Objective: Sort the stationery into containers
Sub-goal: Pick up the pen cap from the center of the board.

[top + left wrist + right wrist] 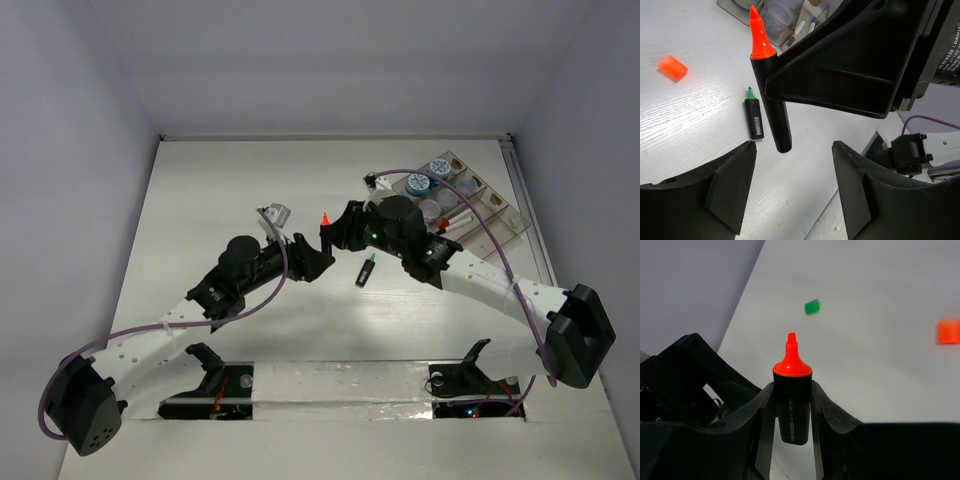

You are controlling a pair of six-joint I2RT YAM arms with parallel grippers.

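My right gripper should first pass the highlighter to my left gripper, because the highlighter's orange tip [792, 359] is uncapped and my right gripper is full. Then I should pick up the orange cap [673, 67].
My right gripper [327, 238] is shut on a stubby black highlighter [792, 397] and holds it upright above the table, orange tip [759, 37] up. My left gripper [792, 185] is open and empty, its fingers [730, 182] just below and either side of the highlighter's lower end; it also shows in the top view [310, 258]. The second black highlighter [366, 270], with a green tip, lies flat on the table [754, 119]. An orange highlighter cap [673, 67] lies on the table beyond it. The clear tray [497, 212] stands at the back right.
The tray holds round blue-lidded pots [438, 168] and white pens [455, 220]. A small green piece [812, 306] and the orange cap [948, 331] lie on the white table. The two arms almost meet at the table's middle.
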